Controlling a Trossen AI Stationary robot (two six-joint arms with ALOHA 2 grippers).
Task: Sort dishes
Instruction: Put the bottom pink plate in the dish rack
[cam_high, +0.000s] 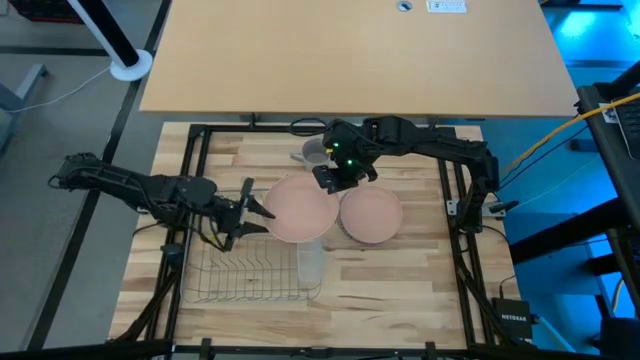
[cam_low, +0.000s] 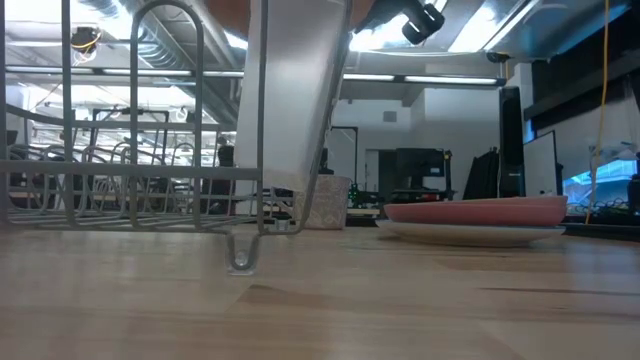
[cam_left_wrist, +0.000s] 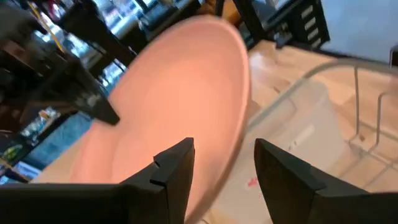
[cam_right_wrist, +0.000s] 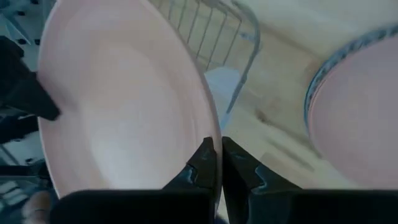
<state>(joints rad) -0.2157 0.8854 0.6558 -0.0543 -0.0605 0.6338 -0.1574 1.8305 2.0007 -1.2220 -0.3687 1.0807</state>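
Observation:
My right gripper is holding the pink plate, and the rack's slots (cam_high: 216, 270) are near my left gripper. My left gripper should grab the plate's rim (cam_high: 271, 222) and turn the plate upright.
A salmon-pink plate (cam_high: 300, 208) is held up, tilted, between my two grippers over the table's middle. My right gripper (cam_high: 333, 178) is shut on its far rim. My left gripper (cam_high: 258, 208) is open at its left rim; in the left wrist view the rim (cam_left_wrist: 235, 155) runs between the two fingers. A second pink plate (cam_high: 372, 215) lies on top of the green-blue patterned plate (cam_right_wrist: 314, 87), whose white underside (cam_low: 470, 233) rests on the table. My right gripper pinches the held plate's rim (cam_right_wrist: 210, 134) between its two fingers, at the plate's far edge. The fingers come from the table's far side, slanting down. The plate is lifted clear and tilted. My left gripper's fingers (cam_left_wrist: 177, 165) stand on either side of the rim; whether they touch it, I cannot tell.
The wire rack (cam_high: 240, 275) stands at the near left, below the held plate's near edge, with a white utensil holder (cam_high: 310, 262) on its right end. A pale cup (cam_high: 312, 152) stands at the far side behind my right gripper. Bare wood lies near right.

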